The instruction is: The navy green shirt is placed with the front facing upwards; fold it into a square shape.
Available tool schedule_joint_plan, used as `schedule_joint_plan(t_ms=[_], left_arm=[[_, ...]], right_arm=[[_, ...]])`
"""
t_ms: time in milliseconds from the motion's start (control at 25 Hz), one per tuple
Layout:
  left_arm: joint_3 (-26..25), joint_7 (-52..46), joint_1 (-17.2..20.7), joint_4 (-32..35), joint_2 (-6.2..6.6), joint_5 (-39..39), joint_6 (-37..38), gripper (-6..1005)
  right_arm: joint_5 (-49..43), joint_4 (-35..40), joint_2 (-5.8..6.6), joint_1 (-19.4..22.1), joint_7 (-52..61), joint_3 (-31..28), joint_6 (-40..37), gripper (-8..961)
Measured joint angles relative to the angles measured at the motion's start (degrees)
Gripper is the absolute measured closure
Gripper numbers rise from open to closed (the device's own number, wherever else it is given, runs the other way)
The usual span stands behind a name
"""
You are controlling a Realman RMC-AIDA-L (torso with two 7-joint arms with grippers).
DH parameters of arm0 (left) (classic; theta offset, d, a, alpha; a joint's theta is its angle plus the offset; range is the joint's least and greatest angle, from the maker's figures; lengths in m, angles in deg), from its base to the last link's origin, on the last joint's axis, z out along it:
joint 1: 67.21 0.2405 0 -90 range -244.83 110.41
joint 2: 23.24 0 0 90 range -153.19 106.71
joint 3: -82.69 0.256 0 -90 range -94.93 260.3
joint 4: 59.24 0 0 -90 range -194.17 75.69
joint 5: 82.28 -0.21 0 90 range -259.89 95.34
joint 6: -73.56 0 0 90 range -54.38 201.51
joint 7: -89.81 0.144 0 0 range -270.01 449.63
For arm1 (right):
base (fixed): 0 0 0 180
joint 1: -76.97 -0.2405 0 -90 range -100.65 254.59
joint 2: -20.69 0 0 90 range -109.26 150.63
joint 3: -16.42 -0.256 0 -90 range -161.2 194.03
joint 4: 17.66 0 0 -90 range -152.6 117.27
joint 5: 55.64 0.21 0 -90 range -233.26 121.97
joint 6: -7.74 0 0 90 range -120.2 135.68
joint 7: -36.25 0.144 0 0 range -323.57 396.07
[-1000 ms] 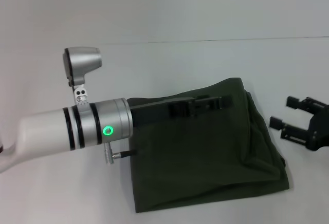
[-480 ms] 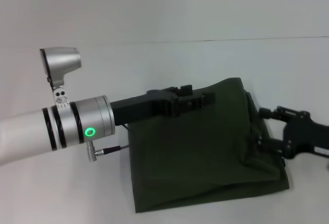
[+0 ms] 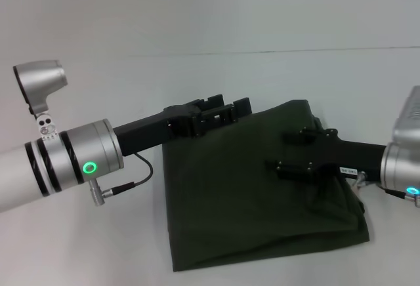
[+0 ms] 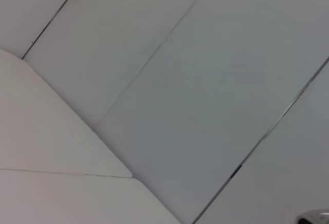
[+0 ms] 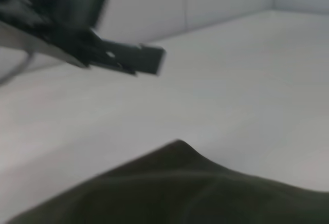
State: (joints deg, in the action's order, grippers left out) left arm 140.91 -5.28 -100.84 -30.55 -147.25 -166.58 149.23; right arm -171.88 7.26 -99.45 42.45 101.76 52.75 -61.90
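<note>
Under layers poke out at the shirt's edge below the wrist of the robot's right gripper, so the right gripper should move back to the uneven side and pull the cloth straight.
The navy green shirt lies folded into a rough square on the white table, plain green side up, with no lettering showing. My left gripper hovers at the shirt's far left corner, fingers apart and holding nothing. It also appears as a blurred dark shape, the left gripper, in the right wrist view. My right gripper reaches in from the right and sits open over the shirt's right half, close to the cloth. A peak of the shirt fills the lower part of the right wrist view.
The white table extends to the left and behind the shirt, up to a pale back wall. The left wrist view shows pale wall panels, the white table's edge and a bit of silver metal.
My left arm has drawn back to the left and lifted off the shirt. My right gripper has come in from the right edge over the shirt. The shirt's shape has not changed.
</note>
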Motion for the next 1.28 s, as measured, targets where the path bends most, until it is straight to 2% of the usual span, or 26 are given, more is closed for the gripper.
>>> schedule_joint_plan(t_ms=[280, 600, 720, 880, 1000, 1120, 1280], left_arm=[[-0.5, 0.0, 0.6, 0.2, -0.07, 0.0, 0.2, 98], [-0.5, 0.0, 0.5, 0.1, -0.09, 0.0, 0.0, 99], [-0.5, 0.0, 0.4, 0.1, -0.09, 0.0, -0.3, 99], [-0.5, 0.0, 0.4, 0.1, -0.09, 0.0, -0.3, 98], [-0.5, 0.0, 0.4, 0.1, -0.09, 0.0, -0.4, 98], [-0.5, 0.0, 0.4, -0.1, -0.14, 0.2, -0.5, 99], [-0.5, 0.1, 0.5, -0.3, -0.28, 0.4, -0.5, 99]], right_arm=[[-0.2, -1.3, 0.08, -0.6, 3.0, 0.8, 8.2, 158], [0.4, -2.1, 0.18, 0.8, 3.9, -0.2, 11.5, 159], [3.0, -0.2, 0.39, 2.1, 3.6, -0.9, 7.2, 159], [6.2, 7.1, 0.52, 5.7, 4.2, -0.8, -4.8, 159], [4.9, 12.3, 0.59, 8.2, 5.1, -0.2, -11.0, 160], [2.3, 15.0, 0.57, 9.7, 6.0, 0.0, -14.4, 160], [-2.2, 15.5, 0.33, 10.6, 6.7, 0.0, -15.1, 160]])
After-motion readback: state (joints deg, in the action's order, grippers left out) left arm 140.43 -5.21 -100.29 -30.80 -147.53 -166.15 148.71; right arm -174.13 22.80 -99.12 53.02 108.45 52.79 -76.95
